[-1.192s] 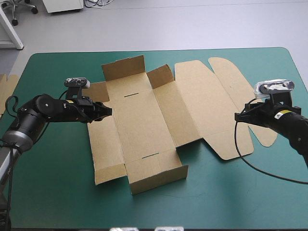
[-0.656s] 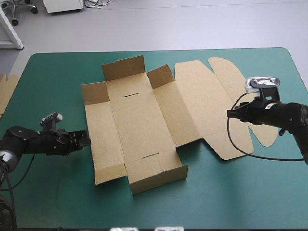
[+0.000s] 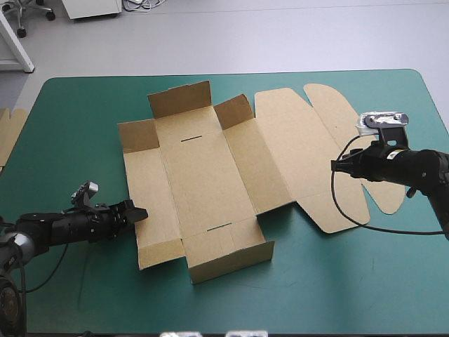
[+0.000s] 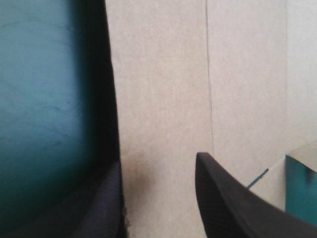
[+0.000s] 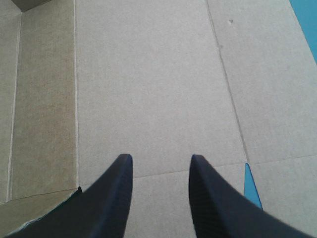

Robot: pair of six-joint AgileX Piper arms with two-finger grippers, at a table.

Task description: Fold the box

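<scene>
A straight crease (image 3: 172, 193) runs along the border of the panel at my left gripper (image 3: 149, 195), so that panel will swing up to become a side of the box when I lift the panel's outer edge.
The brown box (image 3: 203, 189) lies opened out in the middle of the teal-green table (image 3: 316, 288). Its far wall and two far corner flaps stand partly raised, and a low wall rises at its near end. The lid (image 3: 295, 154) lies flat to the right. My left gripper (image 3: 135, 213) is low at the left panel's outer edge, open. In the left wrist view that board (image 4: 163, 74) fills the space between the spread fingers of the gripper (image 4: 158, 161). My right gripper (image 3: 335, 167) hovers over the lid's right part, open. Under it (image 5: 161, 157) lies flat creased board (image 5: 148, 74).
More brown board (image 3: 8, 137) shows at the table's left edge. Bare teal-green cover (image 4: 44, 99) lies beside the left gripper, outside the box. The table's near side and left side offer free room.
My left gripper left the far-left flap, swung toward the near left, then slid right to the left panel's edge. My right gripper shifted a little left over the lid, then held still.
</scene>
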